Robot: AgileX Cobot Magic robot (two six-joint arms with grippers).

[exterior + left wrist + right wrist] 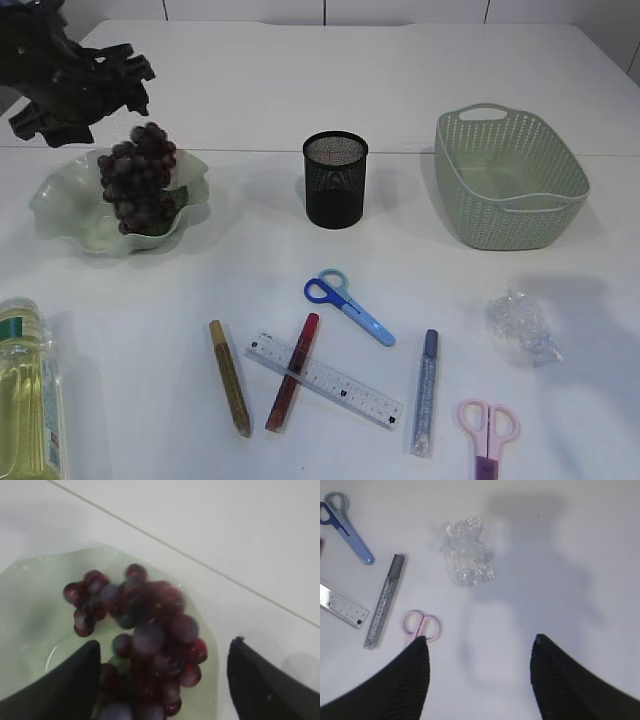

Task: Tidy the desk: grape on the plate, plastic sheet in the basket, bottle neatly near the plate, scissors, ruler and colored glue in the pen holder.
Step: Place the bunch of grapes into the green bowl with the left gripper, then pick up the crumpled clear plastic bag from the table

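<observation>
The plastic sheet (523, 329) is in a small, creased clump (518, 316), so I expect the sheet to stay bunched up with its edges spreading out when the robot lifts it.
A bunch of dark grapes (140, 175) lies on the wavy pale-green plate (60, 205). My left gripper (135, 88) is open just above and behind it; in the left wrist view the fingers (166, 641) stand apart on either side of the grapes (150, 625). My right gripper (480, 637) is open and empty above bare table, outside the exterior view. The crumpled plastic sheet (520, 325) lies ahead of it (467, 555). The bottle (25, 400) is at the front left. Blue scissors (348, 305), pink scissors (488, 430), ruler (325, 380) and gold (230, 377), red (292, 372) and silver (426, 392) glue lie at the front.
The black mesh pen holder (335, 180) stands mid-table. The green basket (510, 180) stands at the right. In the right wrist view the pink scissors (422, 625) lie by my left finger, with the silver glue (385, 600) and the ruler (342, 605) further left.
</observation>
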